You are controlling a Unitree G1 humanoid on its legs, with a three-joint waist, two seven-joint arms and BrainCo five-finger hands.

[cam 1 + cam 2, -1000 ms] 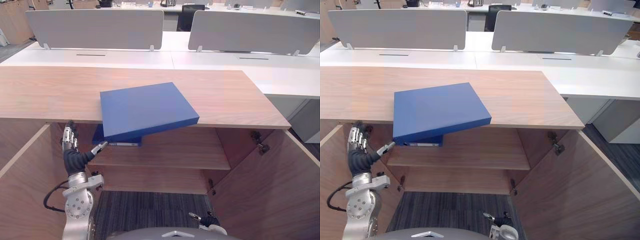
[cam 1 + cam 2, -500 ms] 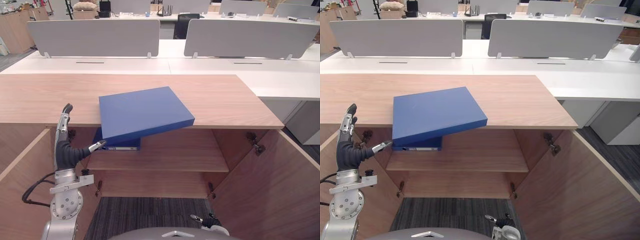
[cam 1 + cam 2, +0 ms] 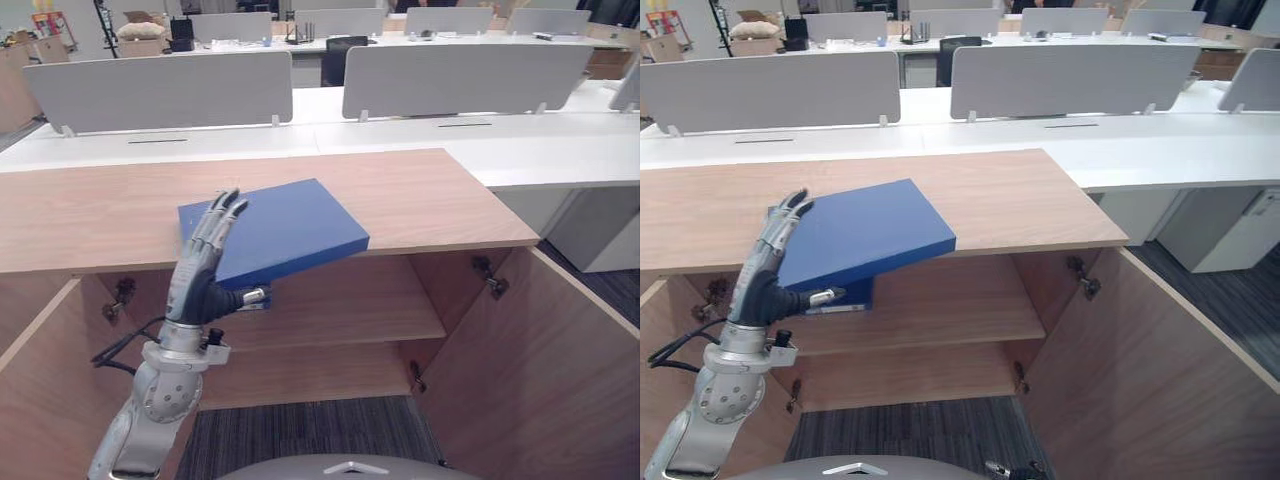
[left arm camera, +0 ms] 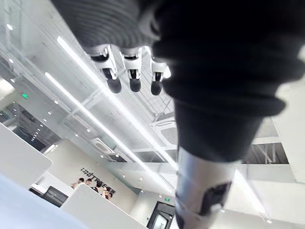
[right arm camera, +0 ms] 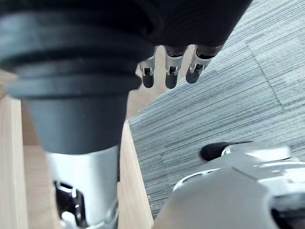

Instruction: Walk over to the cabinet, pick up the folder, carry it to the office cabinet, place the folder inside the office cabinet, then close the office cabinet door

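The thick front edge (image 3: 305,262) goes straight on past the cabinet top, so I expect the blue folder (image 3: 285,222) to stay flat and closed when the robot carries it by its corner.
The blue folder (image 3: 285,228) lies tilted over the front edge of the wooden cabinet top (image 3: 90,210), its near left corner dipping below the edge. My left hand (image 3: 199,280) is raised in front of the folder's left edge, open, with straight fingers pointing up and the thumb (image 3: 824,296) sticking out under the folder's low corner. Whether it touches the folder I cannot tell. In the left wrist view its fingertips (image 4: 134,82) are straight against the ceiling. In the right wrist view my right hand (image 5: 167,71) hangs open and holds nothing above the grey carpet.
Both cabinet doors stand open: the right door (image 3: 560,370) swings out toward me, the left door (image 3: 35,400) is at the lower left. A second blue binder (image 3: 852,297) sits on the inner shelf (image 3: 350,310) under the folder. White desks with grey screens (image 3: 160,90) stand behind.
My left hand has risen from beside the left door and moved right, up to the folder's left edge. The camera has shifted. The folder has kept its place.
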